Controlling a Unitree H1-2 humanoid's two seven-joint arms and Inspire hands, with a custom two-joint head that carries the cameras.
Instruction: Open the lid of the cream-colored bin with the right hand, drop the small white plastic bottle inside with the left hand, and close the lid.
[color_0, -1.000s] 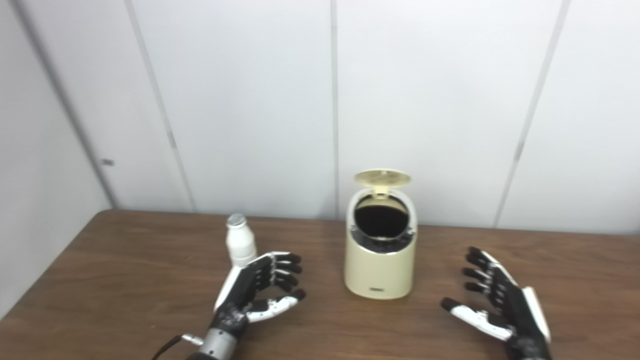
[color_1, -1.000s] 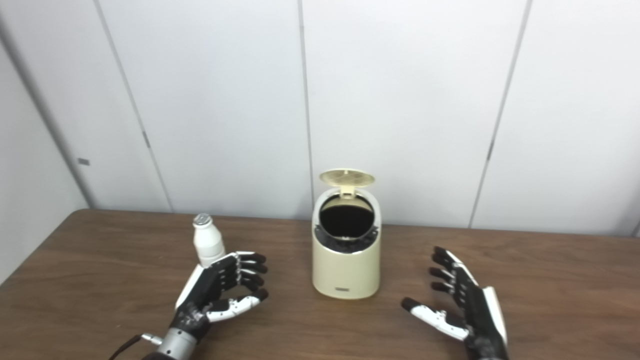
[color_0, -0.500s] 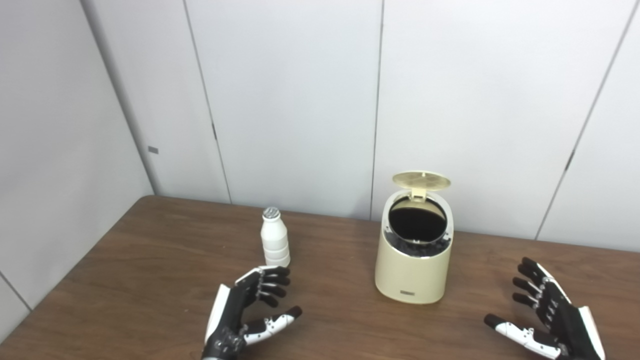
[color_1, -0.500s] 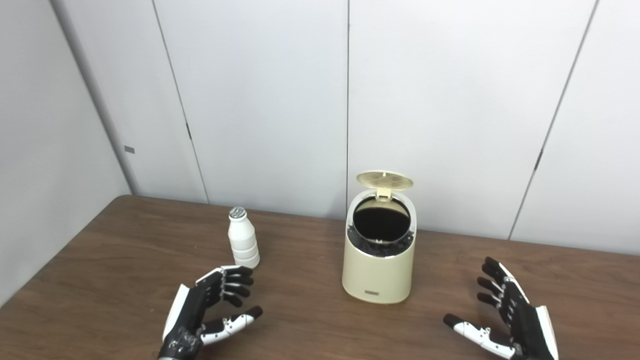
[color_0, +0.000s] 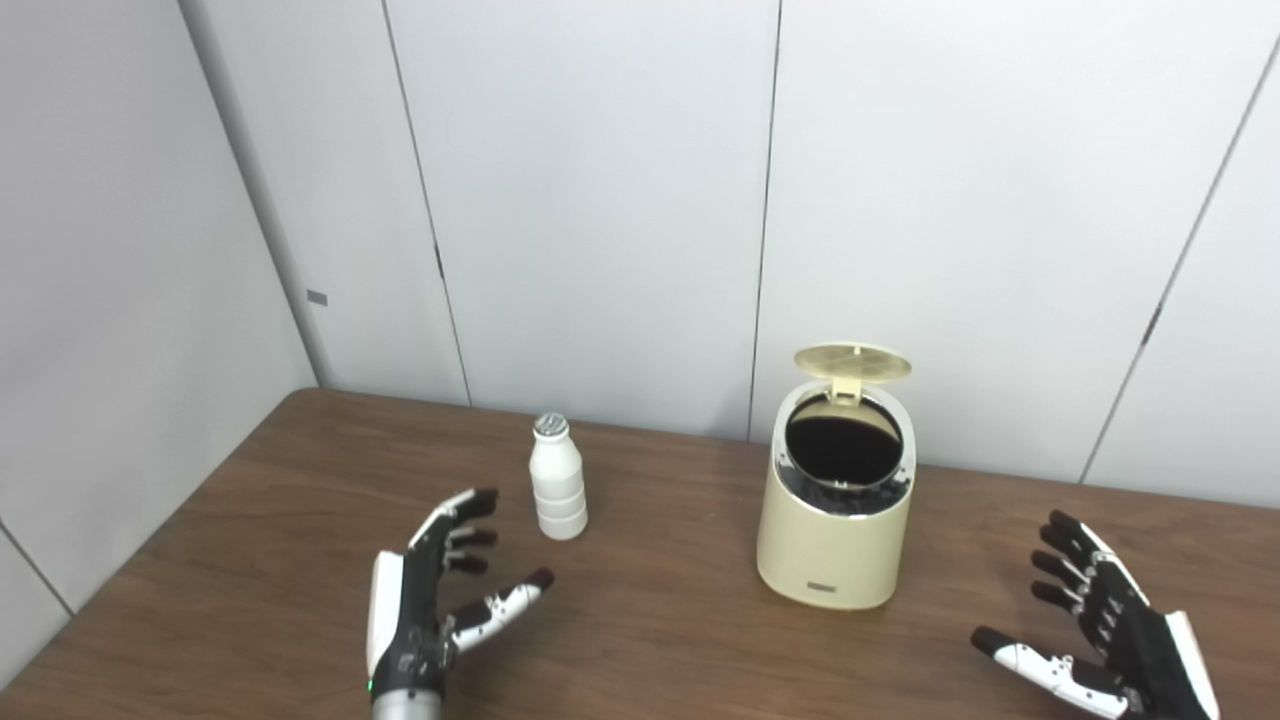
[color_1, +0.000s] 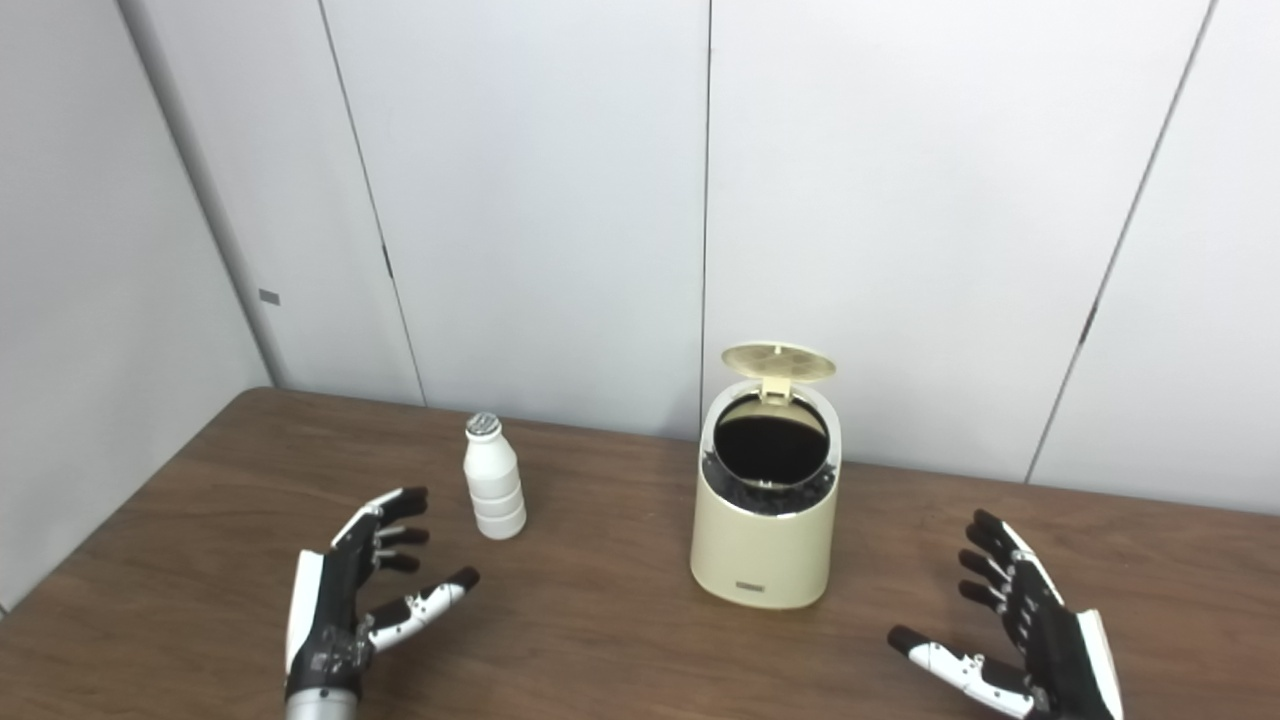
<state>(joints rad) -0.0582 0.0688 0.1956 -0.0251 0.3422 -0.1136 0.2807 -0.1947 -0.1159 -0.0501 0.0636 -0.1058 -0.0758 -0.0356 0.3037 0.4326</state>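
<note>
My gripper will drop the bottle inside and the lid (color_0: 853, 361) will stay open, because it stands up on its back hinge (color_0: 846, 391) with both hands clear.
The cream-colored bin (color_0: 835, 540) stands on the brown table (color_0: 250, 560) with its round lid (color_0: 852, 362) tipped up and back, so the dark inside shows. A small white plastic bottle (color_0: 558, 483) with a silvery cap stands upright to the left of the bin. My left hand (color_0: 430, 605) hovers open near the front edge, below and left of the bottle, not touching it. My right hand (color_0: 1105, 630) is open at the lower right, well clear of the bin, palm turned inward.
Grey wall panels (color_0: 600, 200) rise right behind the table's far edge. The table's left edge (color_0: 150, 540) runs diagonally near my left hand. Bare wood (color_0: 650, 610) lies between the bottle and the bin.
The camera has swung left, shifting the whole scene right. My left hand has drawn back and to the left of the bottle and spread its fingers wider. Bin, lid and bottle stay put.
</note>
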